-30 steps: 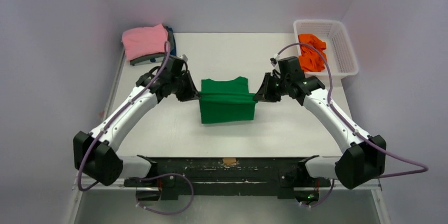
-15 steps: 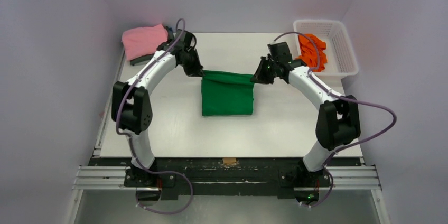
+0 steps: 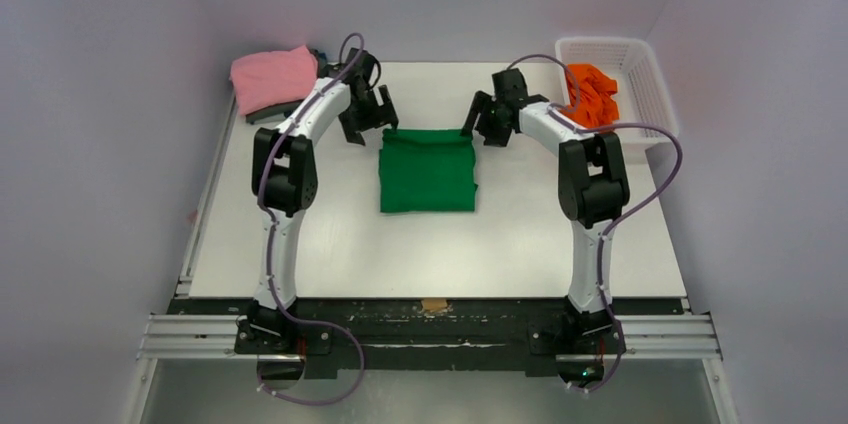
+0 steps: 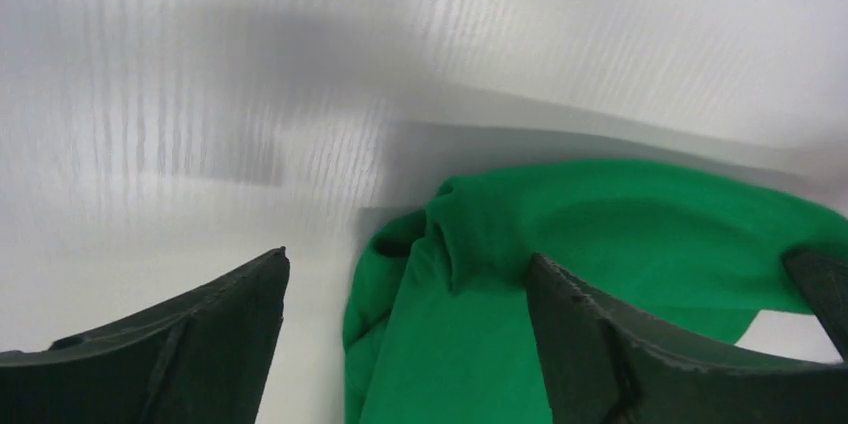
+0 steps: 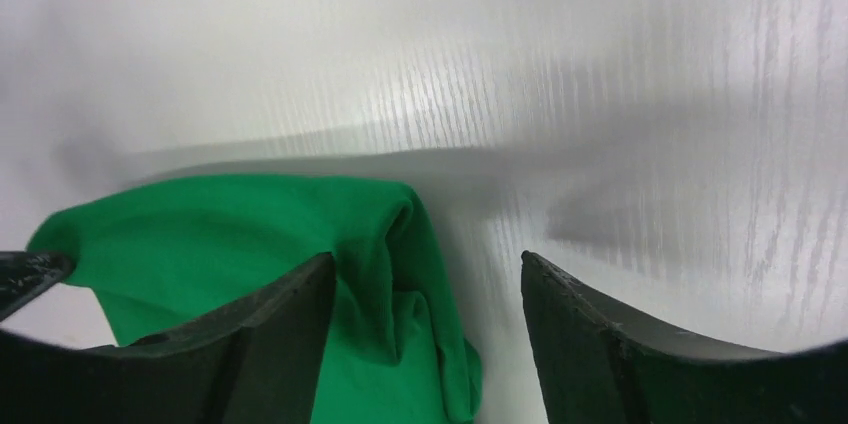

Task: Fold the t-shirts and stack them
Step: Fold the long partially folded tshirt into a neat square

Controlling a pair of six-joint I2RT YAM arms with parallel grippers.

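Observation:
The bunched corner [image 4: 405,249] has loose layers lying on top of each other, so the green t-shirt [image 3: 428,180] will sag but stay folded when I carry it by its side.
A bright green t-shirt [image 3: 428,172] lies folded into a rectangle at the table's middle. My left gripper [image 3: 370,126] stands open at its far left corner. In the left wrist view the left gripper [image 4: 409,256] straddles the bunched corner of the green t-shirt [image 4: 620,234] without pinching it. My right gripper [image 3: 484,130] is open at the far right corner. In the right wrist view the right gripper [image 5: 428,256] has the green t-shirt's [image 5: 220,234] corner fold between its spread fingers. A folded pink t-shirt [image 3: 272,77] lies on darker cloth at the far left. Orange t-shirts [image 3: 592,94] sit in the basket.
The white lattice basket [image 3: 652,79] stands at the far right corner. The pink pile sits by the table's [image 3: 320,244] far left edge. White walls close in on three sides. Both arms stretch out over the table's middle.
Both grippers carried the green t-shirt's lifted edge toward the far side, folding it over, then opened and let go. The arms now reach much farther out.

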